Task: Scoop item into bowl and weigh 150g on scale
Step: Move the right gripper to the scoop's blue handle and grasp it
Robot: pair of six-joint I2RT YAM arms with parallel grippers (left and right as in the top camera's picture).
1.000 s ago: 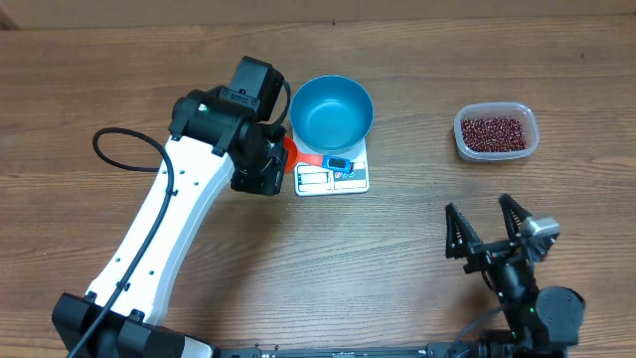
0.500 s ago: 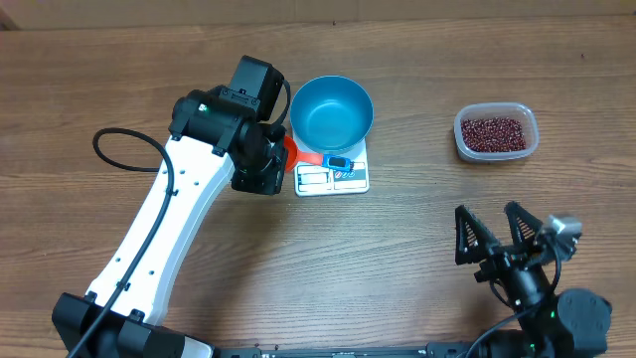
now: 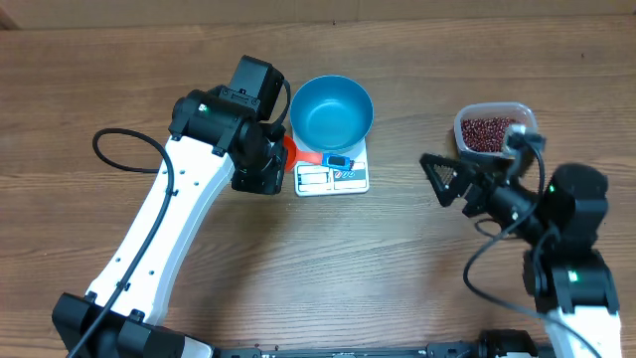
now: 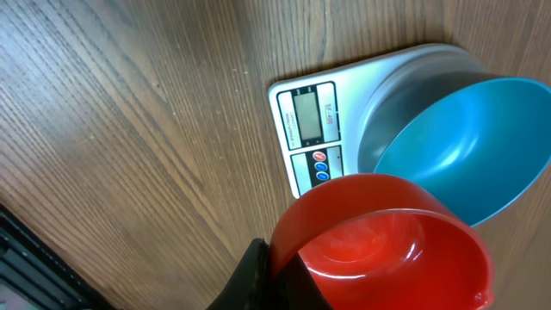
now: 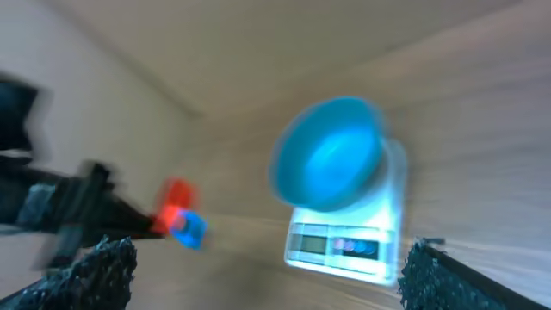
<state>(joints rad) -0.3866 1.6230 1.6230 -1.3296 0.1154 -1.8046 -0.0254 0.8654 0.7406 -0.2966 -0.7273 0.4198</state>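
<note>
My left gripper has the red scoop [image 3: 290,151] by its rim, far away from the tub. My right gripper should therefore grab the scoop's blue handle [image 3: 338,161] before scooping beans.
The empty blue bowl [image 3: 332,109] stands on the white scale [image 3: 333,177]. The dark red beans [image 3: 491,130] lie in a clear tub at the right. My left gripper [image 3: 281,151] is shut on the rim of an empty red scoop [image 4: 387,245], held just left of the scale [image 4: 314,129] and bowl [image 4: 456,142]. My right gripper [image 3: 452,187] stands open and empty, between the scale and the tub, its fingers pointing left. The blurred right wrist view shows the bowl [image 5: 331,164], the scale [image 5: 344,241] and the scoop [image 5: 176,196] ahead of the right gripper [image 5: 267,275].
The clear plastic tub [image 3: 527,147] sits at the back right, right behind my right arm. The left arm's white link [image 3: 164,224] runs from the front left corner toward the scale. Bare wooden table [image 3: 328,268] lies in front of the scale.
My right arm has swung up from the front right edge toward the tub, its open gripper turned toward the scale. The left arm and scoop have not moved.
</note>
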